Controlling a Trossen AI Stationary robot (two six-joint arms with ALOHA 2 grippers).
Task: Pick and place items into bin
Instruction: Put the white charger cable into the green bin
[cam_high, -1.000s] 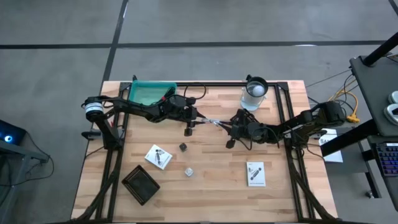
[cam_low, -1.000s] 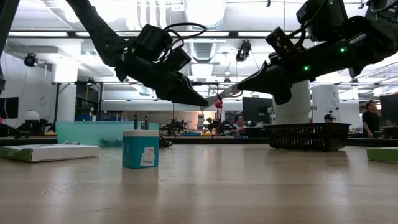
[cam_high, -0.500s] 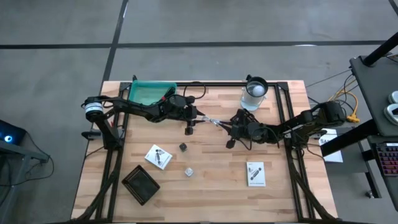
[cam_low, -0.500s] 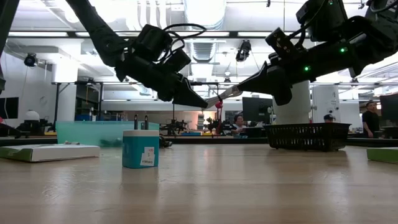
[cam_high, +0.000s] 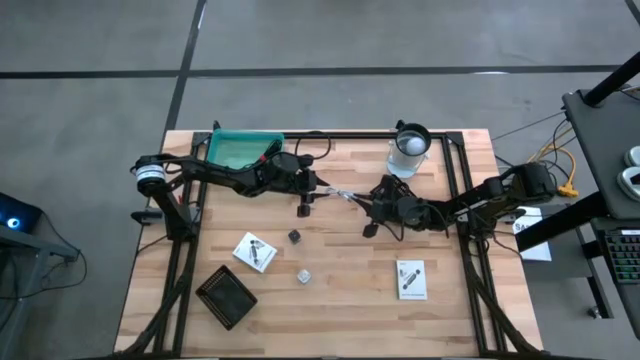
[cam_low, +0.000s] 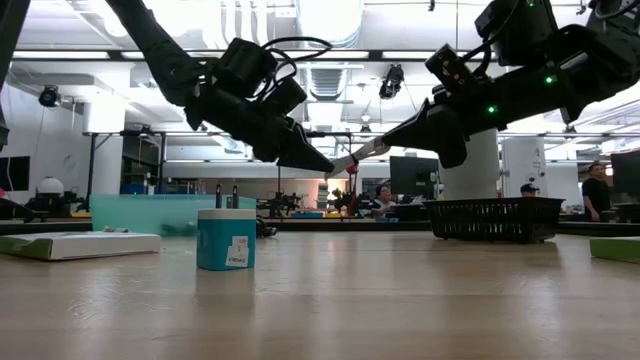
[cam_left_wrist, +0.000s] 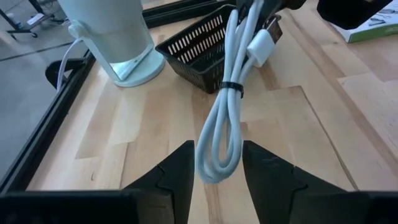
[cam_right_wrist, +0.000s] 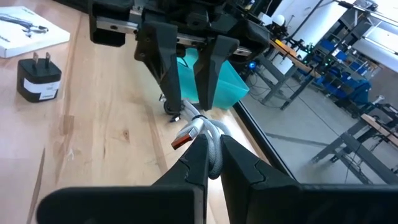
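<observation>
I should reach farther toward the black tie (cam_left_wrist: 232, 86) with my left gripper before closing, since only the end of the white cable's loop (cam_left_wrist: 217, 169) is between its fingers.
A white cable (cam_high: 341, 195), coiled and bound by a black tie (cam_left_wrist: 231, 87), hangs in the air over the table's middle between my two grippers. My left gripper (cam_high: 326, 190) reaches in from the table's left, and its fingers (cam_left_wrist: 180, 171) stand on either side of the cable's loop end. My right gripper (cam_high: 360, 200) comes from the table's right and is shut on the cable's other end, by its plugs (cam_left_wrist: 264, 40). The teal bin (cam_high: 245, 150) stands at the far left, behind my left arm. My left gripper has the cable's loop end (cam_left_wrist: 214, 168) between its two fingers, and the loop fills the gap between them. The fingers slant down from the table's left, along the bundle. The cable is clear of the table. My right gripper pinches the bundled strands (cam_right_wrist: 211, 149) between its two fingers, near the plug end (cam_right_wrist: 181, 140). The fingers come nearly level from the table's right, along the bundle. The cable is lifted clear and reaches across to the left gripper.
On the near half lie two white packets (cam_high: 255, 252) (cam_high: 411, 278), a dark plug adapter (cam_high: 294, 236), a small teal plug adapter with a white top (cam_high: 303, 276) and a flat black square (cam_high: 225, 297). A white canister (cam_high: 408, 150) stands at the far right. A black mesh basket (cam_left_wrist: 199, 50) shows close by it.
</observation>
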